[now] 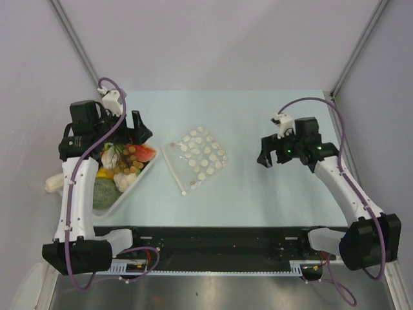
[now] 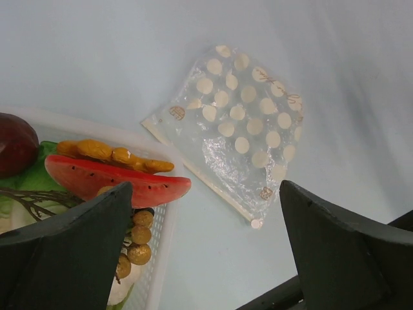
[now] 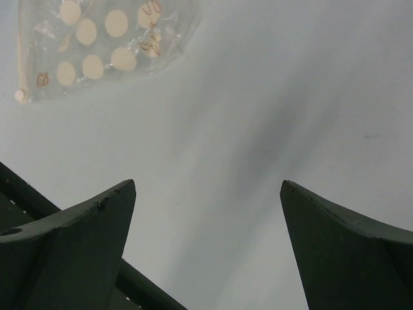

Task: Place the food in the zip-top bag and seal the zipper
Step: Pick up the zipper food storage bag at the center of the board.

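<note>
The zip-top bag's zipper edge (image 1: 171, 166) is clear of the white tray; my open right gripper keeps going there until its fingers straddle it.
The zip-top bag (image 1: 199, 157) lies flat and empty at the table's middle, with its zipper (image 1: 173, 169) along the left edge. It also shows in the left wrist view (image 2: 244, 119) with the zipper (image 2: 213, 184) nearest, and in the right wrist view (image 3: 97, 45). The food sits in a white tray (image 1: 132, 188): a red watermelon slice (image 2: 110, 179), an orange piece (image 2: 106, 154), a dark purple piece (image 2: 14, 143) and tan-gold grapes (image 2: 139, 236). My left gripper (image 1: 129, 135) is open and empty above the tray's right end. My right gripper (image 1: 272, 157) is open and empty above bare table, right of the bag.
A tan object (image 1: 53, 185) lies just left of the tray. A black rail (image 1: 213, 236) runs along the near edge between the arm bases. Grey walls enclose the table on three sides.
</note>
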Action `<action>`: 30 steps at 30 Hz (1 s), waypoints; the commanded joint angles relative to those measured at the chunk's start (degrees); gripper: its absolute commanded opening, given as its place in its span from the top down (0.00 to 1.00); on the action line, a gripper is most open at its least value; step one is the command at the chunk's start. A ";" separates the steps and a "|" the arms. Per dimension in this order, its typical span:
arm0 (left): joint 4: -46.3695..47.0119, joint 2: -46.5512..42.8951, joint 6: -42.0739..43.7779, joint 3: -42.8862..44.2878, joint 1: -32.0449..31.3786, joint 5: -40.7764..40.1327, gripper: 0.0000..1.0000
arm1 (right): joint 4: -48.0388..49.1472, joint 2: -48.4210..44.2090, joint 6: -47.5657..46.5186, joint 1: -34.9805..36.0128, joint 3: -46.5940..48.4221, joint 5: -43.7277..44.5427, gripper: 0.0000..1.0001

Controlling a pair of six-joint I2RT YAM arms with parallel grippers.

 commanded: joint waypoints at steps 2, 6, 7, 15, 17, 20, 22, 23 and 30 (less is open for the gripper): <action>3.91 -3.90 -5.39 0.51 0.37 -1.80 0.00 | 4.65 8.09 -1.15 11.64 7.90 9.15 0.00; 5.58 -5.12 -11.73 0.51 0.37 -10.49 0.00 | 3.59 15.74 -0.44 20.33 15.37 11.95 0.00; 5.76 -5.39 -13.14 0.42 0.37 -12.42 0.00 | 3.68 17.34 -0.53 22.01 16.51 12.83 0.00; 6.55 -6.36 -15.53 -1.95 0.37 -16.13 0.00 | 4.82 30.70 -1.15 34.33 26.70 19.78 0.00; 6.20 -6.36 -14.83 -2.48 0.37 -16.05 0.01 | 4.65 34.48 -0.89 37.32 28.47 20.31 0.00; 6.37 -6.45 -14.82 -3.18 0.37 -15.34 0.00 | 4.47 39.40 0.17 40.56 32.51 20.66 0.00; 6.90 -6.45 -15.00 -3.45 0.37 -14.47 0.00 | 4.56 42.04 0.61 41.98 35.58 21.28 0.00; 7.16 -6.53 -15.26 -3.80 0.46 -14.20 0.00 | 4.82 44.66 0.87 43.20 36.47 21.80 0.00; 7.52 -7.06 -15.44 -4.59 0.37 -13.67 0.00 | 4.03 55.65 4.99 45.14 46.92 21.72 0.00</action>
